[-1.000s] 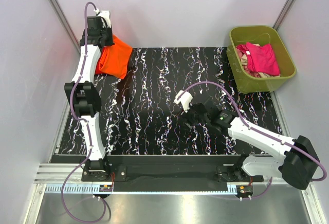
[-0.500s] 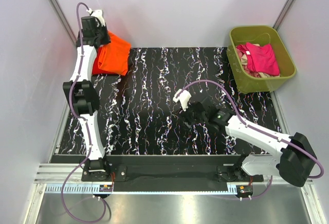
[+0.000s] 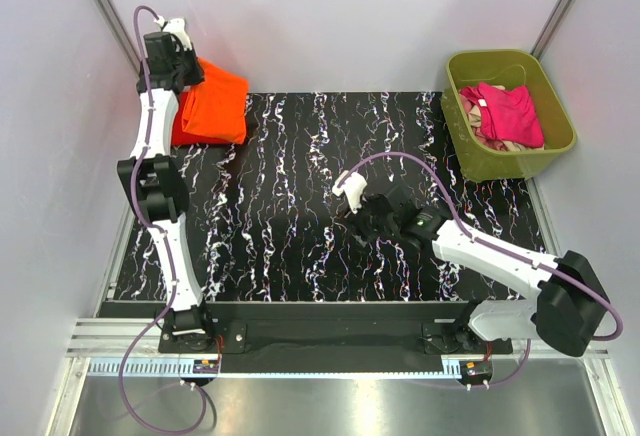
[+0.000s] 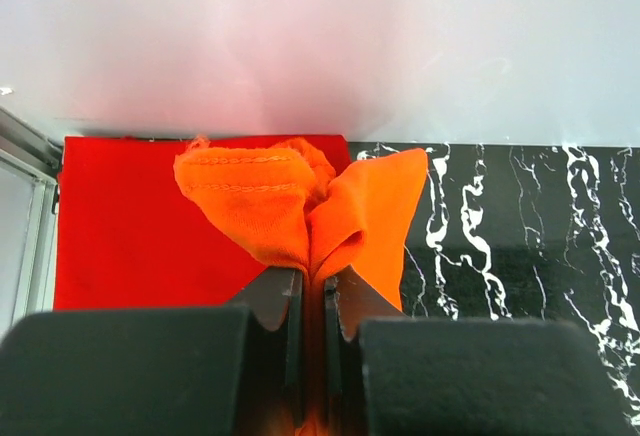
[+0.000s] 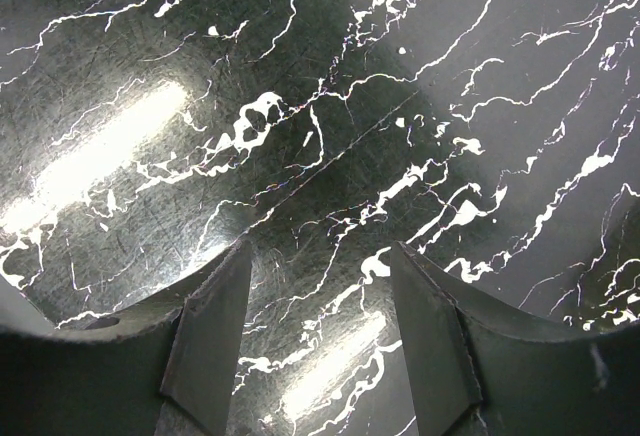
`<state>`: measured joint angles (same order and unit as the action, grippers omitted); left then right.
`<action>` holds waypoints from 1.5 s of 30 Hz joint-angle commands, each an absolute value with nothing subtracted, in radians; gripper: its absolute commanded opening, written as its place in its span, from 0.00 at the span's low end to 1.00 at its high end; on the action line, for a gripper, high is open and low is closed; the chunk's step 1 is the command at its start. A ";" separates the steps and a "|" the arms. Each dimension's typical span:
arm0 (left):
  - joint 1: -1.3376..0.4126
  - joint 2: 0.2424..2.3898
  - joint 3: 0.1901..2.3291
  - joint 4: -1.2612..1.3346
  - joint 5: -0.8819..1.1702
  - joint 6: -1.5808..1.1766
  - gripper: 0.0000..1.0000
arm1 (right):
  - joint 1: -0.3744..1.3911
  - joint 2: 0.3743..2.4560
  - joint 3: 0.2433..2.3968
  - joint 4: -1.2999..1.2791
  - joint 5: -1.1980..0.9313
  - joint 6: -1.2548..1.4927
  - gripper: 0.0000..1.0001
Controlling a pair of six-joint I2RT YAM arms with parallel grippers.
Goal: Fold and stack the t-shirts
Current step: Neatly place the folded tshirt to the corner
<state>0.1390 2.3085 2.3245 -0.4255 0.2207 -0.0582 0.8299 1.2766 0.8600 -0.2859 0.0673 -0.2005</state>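
Note:
I should carry on moving my left gripper toward the red t-shirt's uncovered corner (image 4: 90,161) and let go there, as the orange t-shirt's bunched edge (image 4: 250,184) is over the red t-shirt.
A folded orange t-shirt (image 3: 212,103) lies at the far left corner of the black marbled table (image 3: 300,206). My left gripper (image 3: 178,56) is shut on a bunched edge of the orange t-shirt (image 4: 300,206), at the shirt's far left side by the back wall. A red t-shirt (image 4: 130,226) shows flat under the orange one in the left wrist view. My right gripper (image 3: 362,218) is open and empty, low over the bare table (image 5: 320,156) in the middle right. A pink t-shirt (image 3: 508,111) lies in the olive bin (image 3: 500,163).
The olive bin stands at the far right with more cloth under the pink shirt. White walls close the back and both sides. A metal rail (image 3: 330,361) runs along the near edge by the arm bases.
My left gripper has carried the orange t-shirt's edge left and toward the back wall, so the shirt now lies flatter in the corner. My right gripper has shifted slightly left.

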 commanded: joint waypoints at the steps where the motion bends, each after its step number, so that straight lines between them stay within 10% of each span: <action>1: 0.158 2.315 2.385 -0.319 0.259 -0.058 0.00 | 0.828 1.285 0.903 -0.258 0.055 -0.186 0.64; 42: 0.293 2.614 2.534 -0.057 0.330 -0.133 0.00 | 0.827 1.529 1.051 -0.296 -0.040 -0.236 0.65; 43: 0.293 2.617 2.536 -0.061 0.301 -0.132 0.05 | 0.827 1.534 1.055 -0.298 -0.043 -0.236 0.65; 45: 0.293 2.617 2.540 -0.081 0.247 -0.115 0.52 | 0.827 1.551 1.065 -0.296 -0.049 -0.236 0.65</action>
<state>0.2832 2.6251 2.4683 -0.1627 0.3038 -0.1246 0.8299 1.5326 1.0153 -0.3054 -0.0219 -0.2245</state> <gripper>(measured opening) 0.353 0.652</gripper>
